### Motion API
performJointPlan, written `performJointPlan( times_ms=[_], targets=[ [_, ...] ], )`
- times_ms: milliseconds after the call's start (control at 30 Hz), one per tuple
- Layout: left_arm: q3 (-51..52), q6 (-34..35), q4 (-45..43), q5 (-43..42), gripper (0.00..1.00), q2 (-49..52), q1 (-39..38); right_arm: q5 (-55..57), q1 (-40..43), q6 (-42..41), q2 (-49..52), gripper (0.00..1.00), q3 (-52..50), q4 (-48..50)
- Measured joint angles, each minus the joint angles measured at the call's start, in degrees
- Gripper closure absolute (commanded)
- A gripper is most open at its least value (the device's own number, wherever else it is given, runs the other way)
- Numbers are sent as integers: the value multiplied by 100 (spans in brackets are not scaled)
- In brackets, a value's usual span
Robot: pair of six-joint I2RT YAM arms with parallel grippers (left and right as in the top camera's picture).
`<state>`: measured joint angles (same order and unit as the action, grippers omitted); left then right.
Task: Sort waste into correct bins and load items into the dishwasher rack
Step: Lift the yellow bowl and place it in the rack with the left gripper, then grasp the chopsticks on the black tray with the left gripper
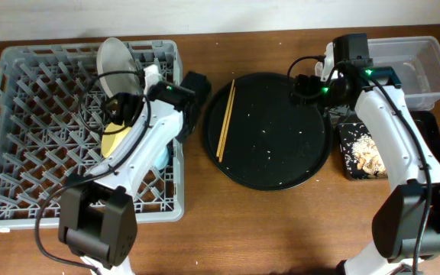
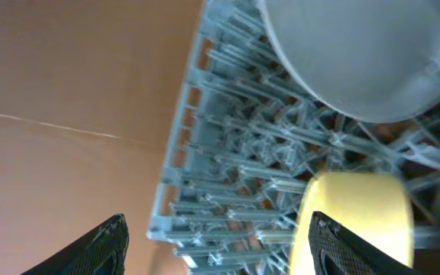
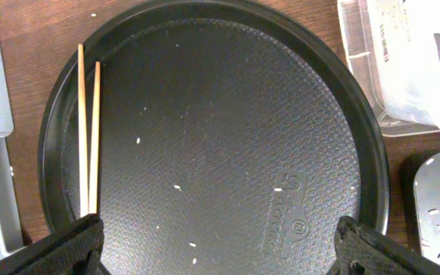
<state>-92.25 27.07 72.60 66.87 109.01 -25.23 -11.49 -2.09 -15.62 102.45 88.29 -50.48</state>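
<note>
My right gripper should move back while my left gripper takes a chopstick (image 1: pixel 225 121), because the chopsticks lie at the round black tray's edge (image 1: pixel 211 122) beside the dishwasher rack.
The grey dishwasher rack (image 1: pixel 29 176) holds the pale plate (image 1: pixel 119 63) on edge, the yellow bowl (image 1: pixel 115 141) and a light blue cup (image 1: pixel 162 157), mostly hidden under my left arm. My left gripper (image 1: pixel 122 105) is open and empty above the rack. In its wrist view the jaws (image 2: pixel 220 256) frame the rack (image 2: pixel 235 176), the plate (image 2: pixel 357 53) and the bowl (image 2: pixel 365 206). The chopsticks (image 1: pixel 226 118) lie on the round black tray (image 1: pixel 281 153). My right gripper (image 1: pixel 305 85) hovers open over that tray's far right. The chopsticks also show in the right wrist view (image 3: pixel 88 130). The pink cup is out of view.
The clear tub (image 1: pixel 434 57) stands at the far right and also shows in the right wrist view (image 3: pixel 373 84). The shallow black tray (image 1: pixel 434 130) in front of it holds brown-tan food scraps (image 1: pixel 361 149). Small white crumbs dot the round tray (image 3: pixel 228 153).
</note>
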Motion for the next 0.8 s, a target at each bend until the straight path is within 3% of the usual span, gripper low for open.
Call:
performJointPlan(
  times_ms=[200, 267, 400, 600, 800],
  targets=[
    [-1484, -107, 299, -2691, 26, 2, 0, -219, -17, 2, 0, 4, 0, 2],
    [-1672, -345, 127, -3842, 26, 2, -7, -282, -120, 2, 0, 4, 0, 61],
    [-1685, -614, -330, -5351, 28, 26, -155, -304, -400, -46, 0, 4, 0, 225],
    [-1711, -673, -1471, -5858, 30, 1154, -730, -299, 273, -28, 0, 3, 0, -149],
    [-1705, -817, -2603, -5947, 32, 2135, -758, 4, 546, 133, 0, 3, 0, -555]
  ],
)
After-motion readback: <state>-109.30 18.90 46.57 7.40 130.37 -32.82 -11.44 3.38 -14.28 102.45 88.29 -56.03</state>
